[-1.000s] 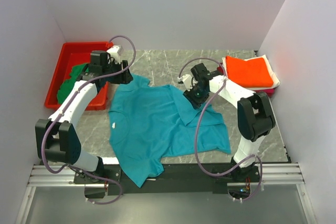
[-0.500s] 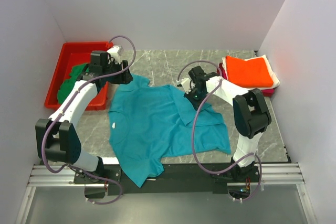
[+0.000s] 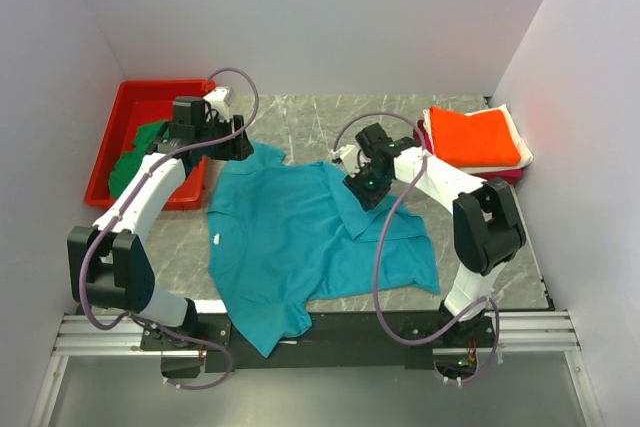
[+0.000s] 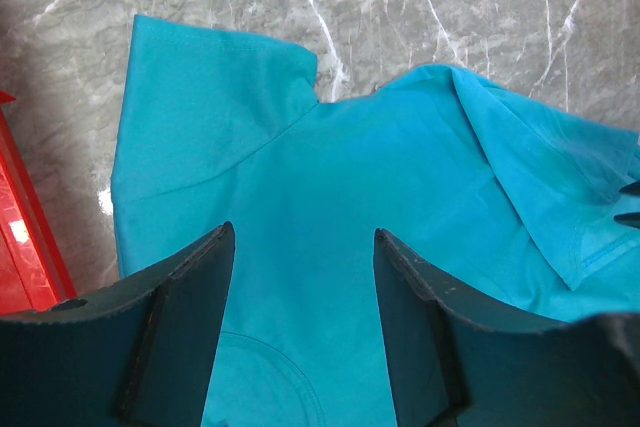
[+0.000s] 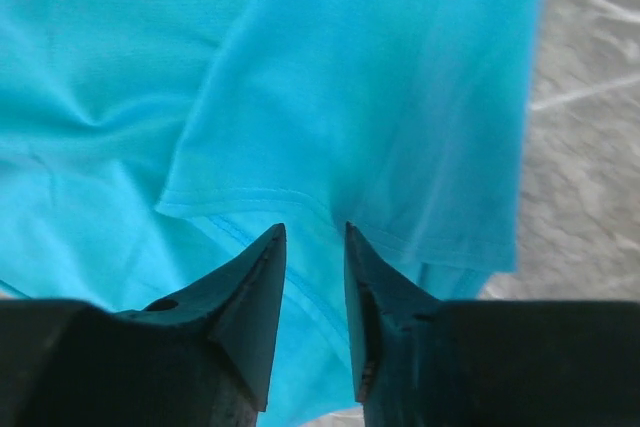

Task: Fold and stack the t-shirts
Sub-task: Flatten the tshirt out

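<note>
My right gripper is about to pinch the teal t-shirt's corner. That corner lies folded in over the t-shirt's body, so next the gripper pulls it out toward the orange shirt before lifting.
A teal t-shirt lies spread on the marble table, a corner of its bottom hem folded in over the body. My left gripper is open and empty above the shirt's far left sleeve and shoulder; in the left wrist view the collar curve shows between its fingers. My right gripper hovers over the folded corner's hem. In the right wrist view its jaws stand a narrow gap apart with teal cloth beneath them. A dark green shirt lies in the red bin. A folded orange shirt tops a stack at the far right.
The red bin stands at the far left; its edge shows in the left wrist view. White and magenta edges show under the orange shirt. The shirt's near sleeve hangs over the table's near edge.
My right gripper has shifted slightly left along the folded corner. The left arm and the shirt have not visibly moved.
</note>
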Action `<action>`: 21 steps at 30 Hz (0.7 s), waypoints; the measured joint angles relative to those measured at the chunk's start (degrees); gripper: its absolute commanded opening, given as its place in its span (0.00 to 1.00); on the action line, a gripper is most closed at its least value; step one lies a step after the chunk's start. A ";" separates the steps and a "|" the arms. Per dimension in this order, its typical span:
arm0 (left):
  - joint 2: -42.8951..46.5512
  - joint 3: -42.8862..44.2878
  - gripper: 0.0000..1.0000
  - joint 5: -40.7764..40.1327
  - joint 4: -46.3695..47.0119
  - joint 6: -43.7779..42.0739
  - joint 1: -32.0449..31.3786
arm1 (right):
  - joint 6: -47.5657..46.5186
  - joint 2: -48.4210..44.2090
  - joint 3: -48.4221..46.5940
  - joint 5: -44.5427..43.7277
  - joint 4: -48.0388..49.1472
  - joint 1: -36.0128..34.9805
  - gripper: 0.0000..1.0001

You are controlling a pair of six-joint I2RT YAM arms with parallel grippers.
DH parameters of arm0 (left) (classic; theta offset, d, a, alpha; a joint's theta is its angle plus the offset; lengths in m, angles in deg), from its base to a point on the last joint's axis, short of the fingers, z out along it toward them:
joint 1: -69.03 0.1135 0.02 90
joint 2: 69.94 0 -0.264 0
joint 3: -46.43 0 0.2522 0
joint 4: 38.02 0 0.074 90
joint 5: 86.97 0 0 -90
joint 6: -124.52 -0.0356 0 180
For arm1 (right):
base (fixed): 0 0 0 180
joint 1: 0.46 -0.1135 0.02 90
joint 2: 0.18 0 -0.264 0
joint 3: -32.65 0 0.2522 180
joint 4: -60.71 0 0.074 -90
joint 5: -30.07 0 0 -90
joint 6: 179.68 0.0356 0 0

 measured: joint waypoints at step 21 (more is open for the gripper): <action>0.00 0.00 0.63 -0.02 0.00 0.00 0.00 | 0.13 2.29 0.00 0.42 0.35 4.37 0.44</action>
